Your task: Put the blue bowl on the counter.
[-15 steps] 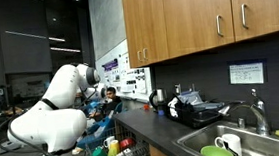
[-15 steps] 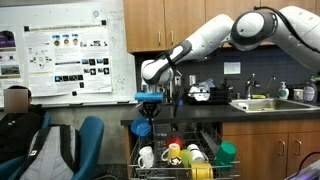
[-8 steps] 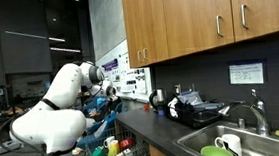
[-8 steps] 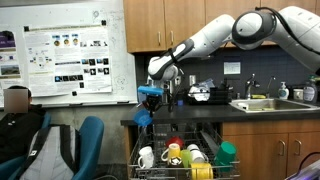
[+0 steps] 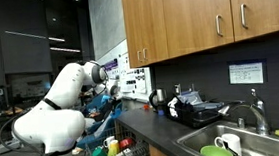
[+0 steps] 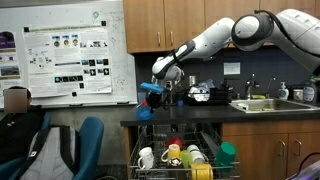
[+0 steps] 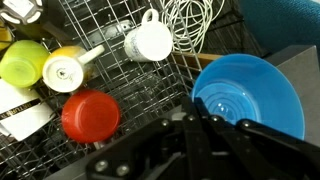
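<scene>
The blue bowl (image 7: 248,88) is hanging across the counter's front edge, partly above the dishwasher rack, so the robot's gripper should bring it farther in over the counter (image 7: 304,80) before it lowers the bowl.
The blue bowl (image 7: 252,92) hangs tilted in the air over the open dishwasher rack (image 7: 110,70), its inside facing the wrist camera. My gripper (image 7: 200,118) is shut on its rim. In both exterior views the bowl (image 6: 145,109) (image 5: 108,103) hangs under the gripper (image 6: 152,93), just off the end of the dark counter (image 6: 205,118) (image 5: 161,127) and about level with its edge.
Below, the rack (image 6: 180,158) holds a white mug (image 7: 150,42), a red cup (image 7: 90,115), a yellow-green cup (image 7: 22,62) and a green cup (image 6: 226,153). On the counter stand a black dish rack (image 5: 197,112) and a sink (image 5: 246,133) with a green bowl (image 5: 218,154). A person (image 6: 18,110) sits nearby.
The arm has lifted the blue bowl higher and carried it a little toward the counter's end. The gripper stays shut on it.
</scene>
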Robot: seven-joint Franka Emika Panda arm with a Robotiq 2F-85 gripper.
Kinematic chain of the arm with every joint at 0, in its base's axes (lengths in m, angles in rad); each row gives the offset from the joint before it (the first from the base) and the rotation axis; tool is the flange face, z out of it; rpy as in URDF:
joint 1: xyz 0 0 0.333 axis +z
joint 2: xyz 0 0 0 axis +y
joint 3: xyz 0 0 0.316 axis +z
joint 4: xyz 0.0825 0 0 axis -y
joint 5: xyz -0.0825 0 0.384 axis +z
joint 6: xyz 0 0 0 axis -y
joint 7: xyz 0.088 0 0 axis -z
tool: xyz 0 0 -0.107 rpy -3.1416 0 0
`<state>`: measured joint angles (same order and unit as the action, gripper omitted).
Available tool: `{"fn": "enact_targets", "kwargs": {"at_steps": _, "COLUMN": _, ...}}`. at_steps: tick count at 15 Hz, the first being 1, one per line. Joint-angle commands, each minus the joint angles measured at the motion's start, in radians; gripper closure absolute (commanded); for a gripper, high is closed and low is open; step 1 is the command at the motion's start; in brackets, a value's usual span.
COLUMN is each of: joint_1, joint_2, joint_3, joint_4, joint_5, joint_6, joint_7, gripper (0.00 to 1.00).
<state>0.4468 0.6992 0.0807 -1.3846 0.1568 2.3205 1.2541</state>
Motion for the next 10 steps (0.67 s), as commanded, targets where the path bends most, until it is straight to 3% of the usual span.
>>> {"fn": "enact_targets", "kwargs": {"at_steps": 1, "joint_1": -0.009, "joint_2": 0.005, "joint_3": 0.013, "joint_4": 0.006, "joint_5": -0.012, "joint_6": -0.003, "joint_7": 0.007, "gripper": 0.96}}
{"fn": "enact_targets", "kwargs": {"at_steps": 10, "joint_1": -0.011, "joint_2": 0.008, "joint_3": 0.016, "joint_4": 0.003, "joint_5": -0.009, "joint_6": 0.001, "joint_7": 0.003, "gripper": 0.99}}
